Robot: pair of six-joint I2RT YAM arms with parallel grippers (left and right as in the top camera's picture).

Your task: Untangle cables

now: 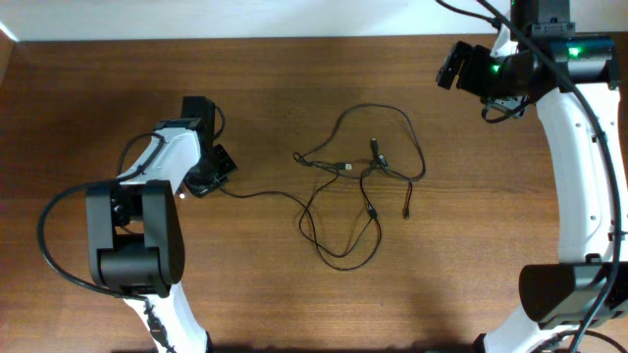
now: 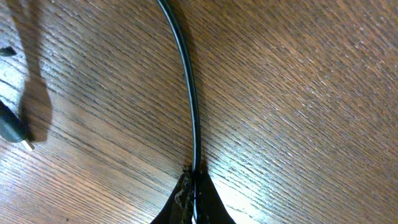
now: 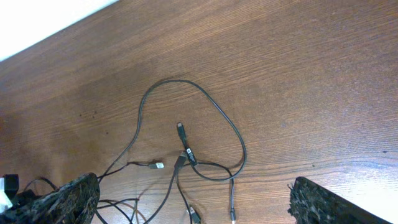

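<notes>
My left gripper's cable piece leads into the tangle's loops [image 1: 308, 207], so my right gripper should keep the other cable [image 1: 302, 158] back while my left gripper draws its piece free.
The cables [image 1: 339, 163] lie in a loose black tangle of loops and small plug ends at the middle of the wooden table. One strand runs left from the tangle to my left gripper [image 1: 210, 180], which is down at the table and shut on it. In the left wrist view the fingertips [image 2: 196, 186] pinch this thin cable [image 2: 189, 93], which curves away across the wood. My right gripper [image 1: 449, 67] is open and empty at the back right, apart from the tangle. Its wrist view shows the cables [image 3: 185, 149] below and between its spread fingers [image 3: 196, 205].
A loose plug end [image 2: 12, 127] lies on the wood at the left of the left wrist view. The table's far edge [image 3: 50, 28] meets a white surface. Thicker black cables run along both white arms.
</notes>
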